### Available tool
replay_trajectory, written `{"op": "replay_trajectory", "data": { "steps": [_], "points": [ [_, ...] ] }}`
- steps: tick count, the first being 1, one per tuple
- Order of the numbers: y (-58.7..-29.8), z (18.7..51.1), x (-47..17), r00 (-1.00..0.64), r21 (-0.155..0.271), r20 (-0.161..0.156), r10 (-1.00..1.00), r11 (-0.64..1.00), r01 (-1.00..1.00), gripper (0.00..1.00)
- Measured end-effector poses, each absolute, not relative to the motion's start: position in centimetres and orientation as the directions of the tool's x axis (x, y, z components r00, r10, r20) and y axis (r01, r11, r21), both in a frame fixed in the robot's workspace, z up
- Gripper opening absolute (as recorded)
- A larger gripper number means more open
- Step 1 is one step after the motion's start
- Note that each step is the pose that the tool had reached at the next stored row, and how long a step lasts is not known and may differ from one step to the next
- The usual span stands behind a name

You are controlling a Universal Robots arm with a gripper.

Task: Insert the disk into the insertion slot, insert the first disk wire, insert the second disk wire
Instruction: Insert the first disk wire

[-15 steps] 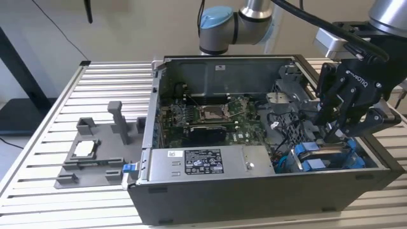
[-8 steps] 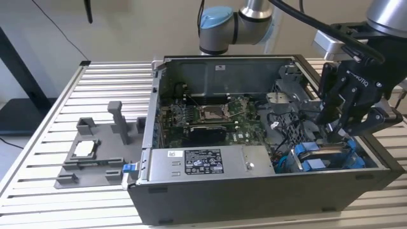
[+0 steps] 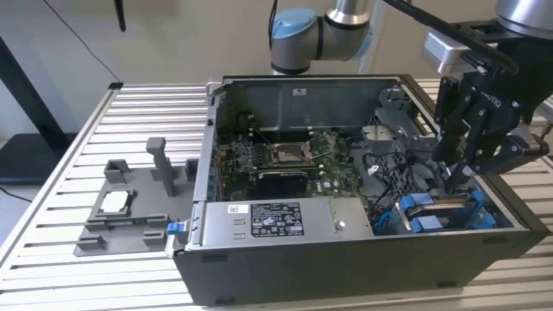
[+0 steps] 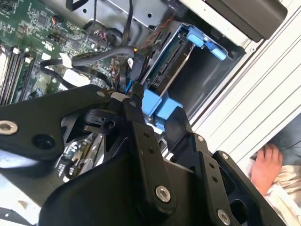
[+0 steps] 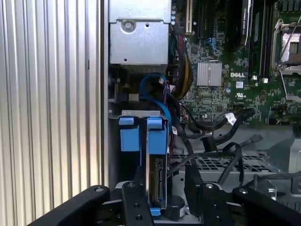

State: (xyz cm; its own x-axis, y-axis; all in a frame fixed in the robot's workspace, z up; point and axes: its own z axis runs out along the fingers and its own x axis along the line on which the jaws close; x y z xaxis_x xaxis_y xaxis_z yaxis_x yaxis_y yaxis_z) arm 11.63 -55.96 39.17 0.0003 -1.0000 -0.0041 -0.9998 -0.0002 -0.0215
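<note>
I expect the black disk wire [image 5: 200,156] to bend out into a wide loop when I push its end in, because it has a slack bend [image 5: 233,156] beside the bay.
The disk [image 5: 156,174] stands on edge in the insertion slot [image 5: 136,113] at the case's front corner on the exterior view's right, with its blue carrier [image 5: 157,136] showing on top. My gripper [image 5: 164,172] is lowered over it and open. Its fingers [image 5: 192,179] straddle the disk's end, with a gap on one side. In the second wrist view my gripper [image 4: 155,110] has the blue carrier end [image 4: 157,106] between its fingers. In the exterior view my gripper [image 3: 458,184] hangs just above the disk [image 3: 445,206]. Loose black wires [image 5: 221,127] lie beside the bay.
A second blue carrier [image 5: 129,134] sits next to the disk. The grey power-supply box [image 3: 276,223] and the motherboard [image 3: 285,155] lie inside the open case. A grey fixture [image 3: 129,207] rests on the slatted table. A person's hand [image 4: 265,165] is beyond the case.
</note>
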Motion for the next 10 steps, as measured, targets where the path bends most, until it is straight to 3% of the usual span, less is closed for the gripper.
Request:
{"op": "replay_trajectory", "data": {
  "steps": [10],
  "points": [
    [-53.9, 39.0, 11.6, 0.0, -0.068, -0.003, -1.0, 0.0, -0.998, 0.47]
  ]
}}
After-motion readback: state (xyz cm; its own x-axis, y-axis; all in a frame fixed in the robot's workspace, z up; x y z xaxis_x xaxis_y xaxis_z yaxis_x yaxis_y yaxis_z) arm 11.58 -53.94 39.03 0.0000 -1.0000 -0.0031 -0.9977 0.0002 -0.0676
